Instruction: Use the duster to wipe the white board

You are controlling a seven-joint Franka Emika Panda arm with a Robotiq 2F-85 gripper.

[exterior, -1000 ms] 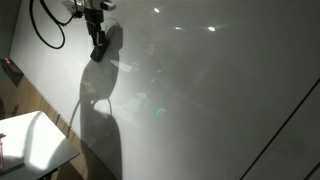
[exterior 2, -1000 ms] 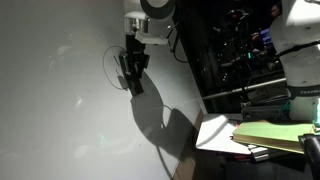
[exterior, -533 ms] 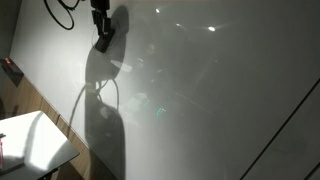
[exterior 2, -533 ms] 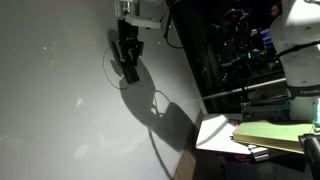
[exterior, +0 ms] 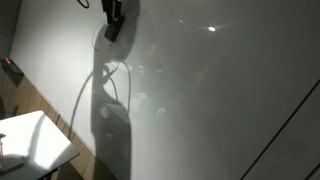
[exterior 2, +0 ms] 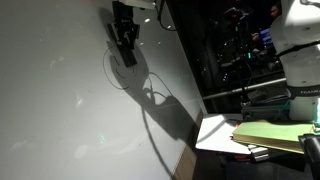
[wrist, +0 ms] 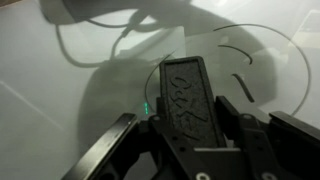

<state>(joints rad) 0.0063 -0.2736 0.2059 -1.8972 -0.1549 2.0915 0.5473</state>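
Note:
The smiley's circle (wrist: 303, 62) is still on the white board next to the duster. Next, my gripper wipes the duster back over the circle and its curved lines (wrist: 243, 87).
The white board (exterior: 200, 90) is a very large glossy grey-white panel filling both exterior views (exterior 2: 60, 100). My gripper (exterior: 113, 22) is near the board's top, shut on the dark grey-black duster (wrist: 188, 95), whose end is against the board. In an exterior view the gripper (exterior 2: 126, 45) sits over the upper part of the drawn smiley face (exterior 2: 122, 72). In the wrist view the duster stands between the fingers (wrist: 190, 125), and the smiley's circle and curved lines (wrist: 255, 65) lie to its right. The arm's shadow falls below it on the board.
A small white tabletop (exterior: 30, 140) with a thin pink-red marker (exterior: 2, 150) stands at the lower edge. In an exterior view a table with a yellow-green book (exterior 2: 275, 135) and dark equipment racks (exterior 2: 235, 50) stand beside the board's edge.
My gripper has moved steadily up the board with the duster, from mid-upper height to near the top edge. Its shadow has stretched longer below it.

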